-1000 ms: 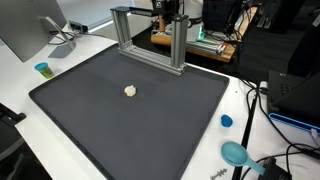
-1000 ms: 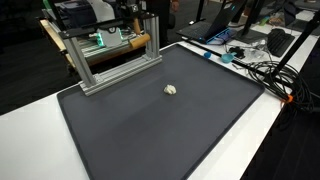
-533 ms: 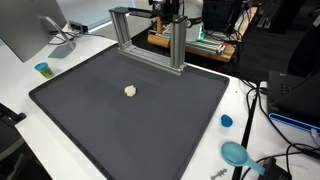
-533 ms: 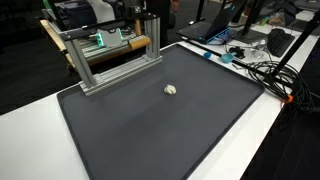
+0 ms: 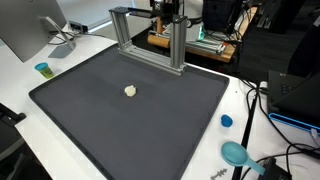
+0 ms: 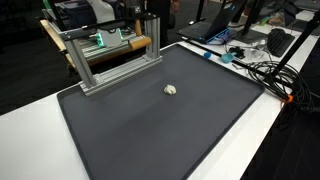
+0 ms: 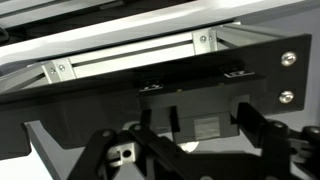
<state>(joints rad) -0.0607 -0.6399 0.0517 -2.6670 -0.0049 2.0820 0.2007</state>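
Note:
The black block meets my gripper at a slant to the frame's rail (image 7: 95, 95), so next I open, move back, turn square and take hold of the block (image 7: 200, 103) straight.
A small off-white lump (image 5: 130, 90) lies on the black mat (image 5: 100, 120), and shows in both exterior views (image 6: 171, 89). An aluminium frame (image 5: 150, 35) stands at the mat's back edge (image 6: 110, 60). My gripper (image 5: 168, 10) is high behind the frame, far from the lump. In the wrist view my gripper (image 7: 185, 140) has its dark fingers spread apart with a black block between them. It looks at the frame's rail (image 7: 130, 60) close up. The lump is out of the wrist view.
A blue cup (image 5: 42, 69) and a monitor (image 5: 25, 30) stand on the white table beside the mat. A blue cap (image 5: 226, 121), a teal round object (image 5: 236, 153) and cables (image 5: 262, 100) lie on the opposite side. Cluttered benches stand behind the frame.

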